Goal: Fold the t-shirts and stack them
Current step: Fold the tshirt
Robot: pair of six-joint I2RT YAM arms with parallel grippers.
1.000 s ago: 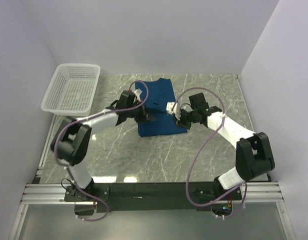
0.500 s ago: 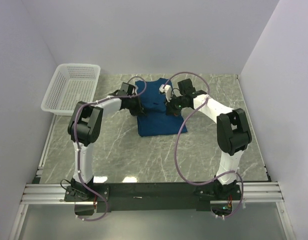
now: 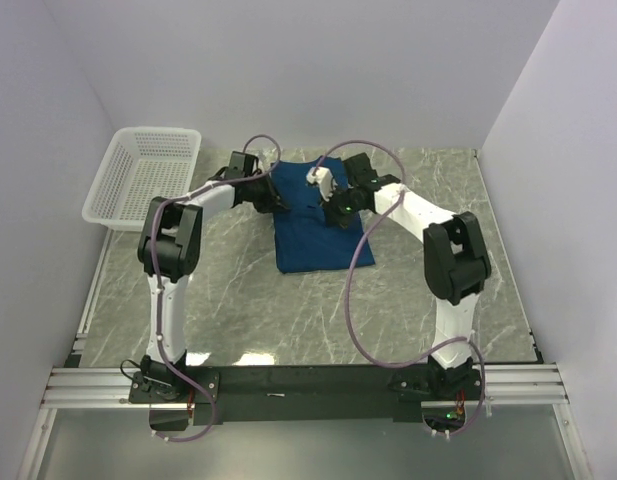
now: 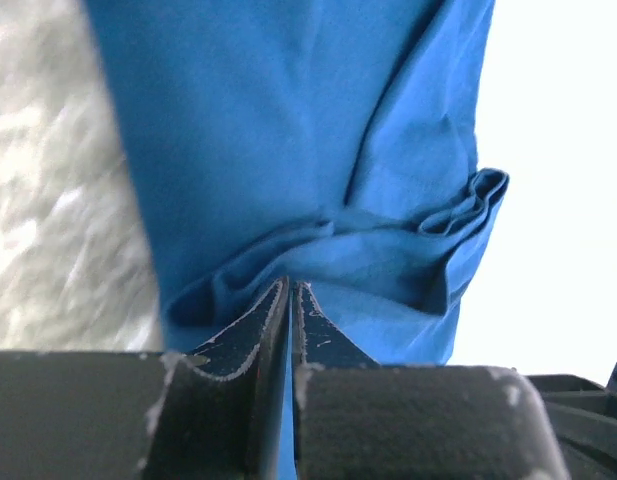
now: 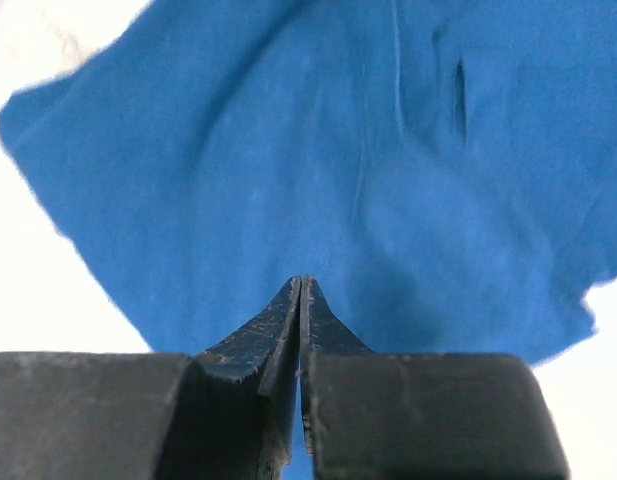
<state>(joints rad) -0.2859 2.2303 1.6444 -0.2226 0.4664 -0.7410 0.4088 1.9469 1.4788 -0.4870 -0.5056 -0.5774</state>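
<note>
My left gripper and my right gripper should take the t-shirt by its near corners and pull it toward me before folding, because bunched folds run across the t-shirt's middle.
One dark blue t-shirt lies folded into a long rectangle in the middle of the table. My left gripper is at its left edge. In the left wrist view the jaws stand almost together, holding nothing, the tips just above the t-shirt. My right gripper is over the right part of the t-shirt. Seen from the right wrist, the right gripper is shut, its tips above smooth blue t-shirt fabric with no fold drawn between them.
A white mesh basket stands at the far left of the marble table. Both arms reach far forward, and their purple cables loop over both sides of the table. Grey walls close in the back and sides.
Both grippers have moved from the near half of the t-shirt to around its middle. The arms now stretch further out. The left jaws have parted slightly.
</note>
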